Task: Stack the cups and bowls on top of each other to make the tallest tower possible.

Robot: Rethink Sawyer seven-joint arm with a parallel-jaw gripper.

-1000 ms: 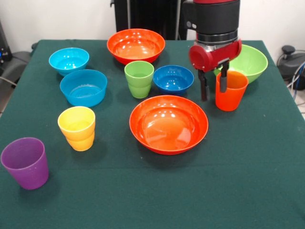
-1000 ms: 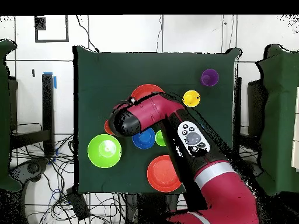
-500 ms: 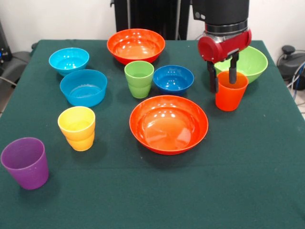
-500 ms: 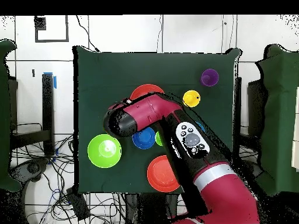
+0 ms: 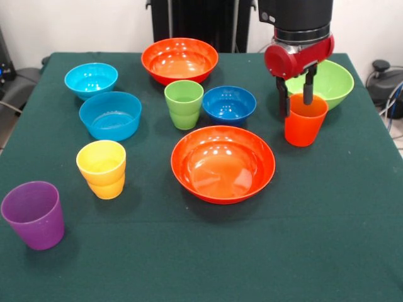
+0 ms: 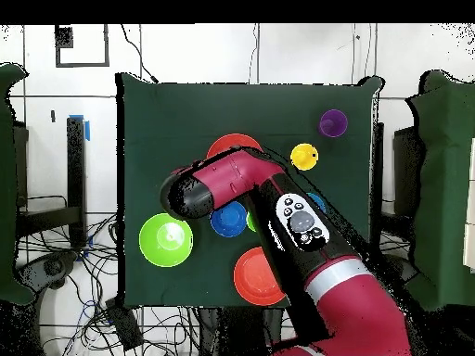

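My gripper will lower the orange cup into the nearer orange bowl, and the cup will stand upright in there because the bowl has a broad bottom.
My gripper is open. Its fingertips are at the rim of the orange cup, one finger outside the cup's left wall and the other over its mouth. The cup stands upright on the table beside the lime green bowl. The green cup, yellow cup and purple cup stand apart. The dark blue bowl, two orange bowls and two light blue bowls sit separately. In the overhead view my arm hides the orange cup.
The green tablecloth covers the whole table. The right table edge is close to the orange cup. Cables and equipment lie beyond the table edges in the overhead view.
My gripper has risen and shifted right and toward the back, from beside the orange cup's lower wall up to its rim. The cup and all bowls have stayed in place.
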